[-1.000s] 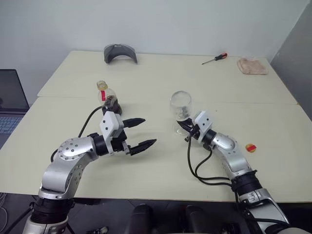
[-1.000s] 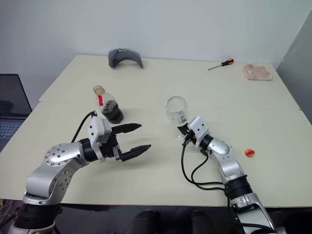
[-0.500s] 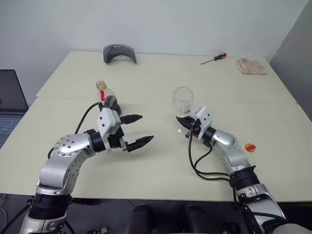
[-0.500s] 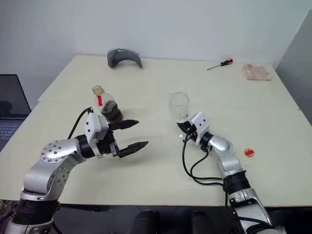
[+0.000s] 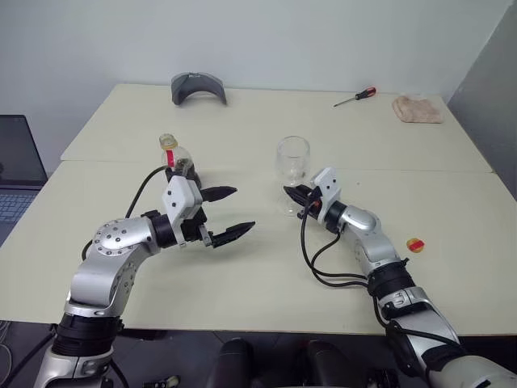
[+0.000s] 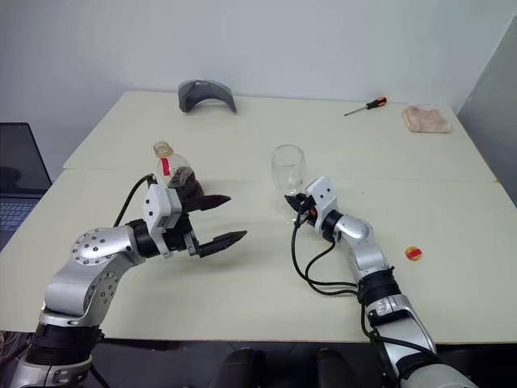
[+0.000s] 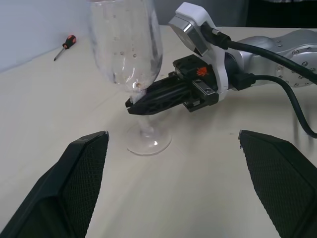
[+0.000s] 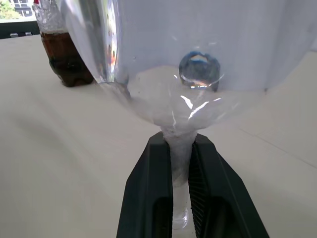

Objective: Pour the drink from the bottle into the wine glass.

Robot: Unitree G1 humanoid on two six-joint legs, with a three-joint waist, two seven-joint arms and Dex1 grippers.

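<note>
The dark drink (image 5: 186,168) is low under the bottle's clear shoulder (image 5: 181,154). The drink will pour out in a stream when I tip the bottle far over.
The bottle (image 5: 174,158) stands uncapped at the table's left, with the dark drink (image 5: 185,170) in its bulbous base. My left gripper (image 5: 241,209) hangs open just in front of it, pointing right, with nothing between its fingers (image 7: 83,182). The clear wine glass (image 5: 292,157) stands upright mid-table with its foot (image 7: 149,144) on the surface. My right gripper (image 5: 292,194) is shut on its stem (image 8: 181,148), just under the bowl. The right wrist view shows the bottle (image 8: 58,47) beyond the glass.
A small yellow and red cap (image 5: 414,244) lies at the right, beside my right arm. At the far edge are a grey curved object (image 5: 198,86), a red-handled screwdriver (image 5: 356,97) and a folded cloth (image 5: 418,109). A laptop (image 5: 18,166) sits off the table's left.
My right gripper has slid the wine glass a little left and away, and the glass now stands more upright. The left gripper has stayed open, hardly moving.
</note>
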